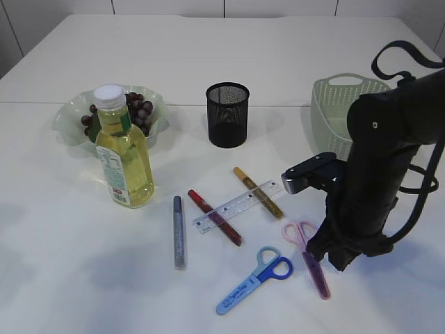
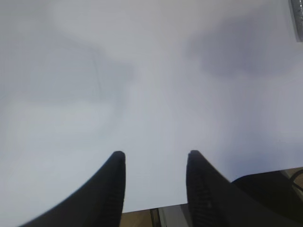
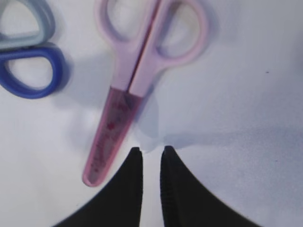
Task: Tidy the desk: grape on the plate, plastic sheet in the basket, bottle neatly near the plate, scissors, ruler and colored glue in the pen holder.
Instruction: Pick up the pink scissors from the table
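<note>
The pink scissors' blade (image 1: 317,275) lies at a slant next to the narrow fingers of the robot's right gripper, so the right gripper should open, turn and straddle the neck (image 1: 304,248) below the finger loops.
My right gripper (image 3: 151,149) hangs low over the table beside the pink scissors (image 3: 137,80), its jaws a narrow gap apart. Only bare table with soft shadows lies at the tips. The exterior view shows the right arm (image 1: 375,174) standing over the pink scissors (image 1: 309,254). Blue scissors (image 1: 254,280), a clear ruler (image 1: 240,204) and silver (image 1: 179,233), red (image 1: 214,217) and gold (image 1: 257,191) glue sticks lie mid-table. Grapes (image 1: 135,108) sit on the plate (image 1: 69,118), behind the bottle (image 1: 124,156). My left gripper (image 2: 154,153) is open over bare table.
The black mesh pen holder (image 1: 227,115) stands at the back centre. A pale green basket (image 1: 334,104) is at the back right, just behind the right arm. The blue scissors' handle (image 3: 33,71) lies left of the pink pair.
</note>
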Motion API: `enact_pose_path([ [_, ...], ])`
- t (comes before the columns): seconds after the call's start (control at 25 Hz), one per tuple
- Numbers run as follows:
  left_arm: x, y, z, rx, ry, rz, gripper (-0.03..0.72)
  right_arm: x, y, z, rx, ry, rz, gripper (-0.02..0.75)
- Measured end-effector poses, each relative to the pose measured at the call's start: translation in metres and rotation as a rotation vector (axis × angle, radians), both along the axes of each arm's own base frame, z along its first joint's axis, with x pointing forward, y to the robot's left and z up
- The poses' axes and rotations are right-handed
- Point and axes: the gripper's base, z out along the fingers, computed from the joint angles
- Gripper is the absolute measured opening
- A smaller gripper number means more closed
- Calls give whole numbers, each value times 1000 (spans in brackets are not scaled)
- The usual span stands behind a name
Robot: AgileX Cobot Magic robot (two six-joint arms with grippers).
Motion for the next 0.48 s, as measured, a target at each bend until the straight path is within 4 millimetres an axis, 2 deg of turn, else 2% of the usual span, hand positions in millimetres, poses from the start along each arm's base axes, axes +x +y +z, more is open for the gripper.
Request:
enact_pose_path([
  [0.28,0,1,0,14,-5,-4,309,-1,1,3,19,-3,-17,115],
  [0.36,0,1,0,14,-5,-4,309,-1,5,3,53,10,-82,136],
  [0.48,0,1,0,14,-5,-4,309,0,10,4,113,13,-200,222],
])
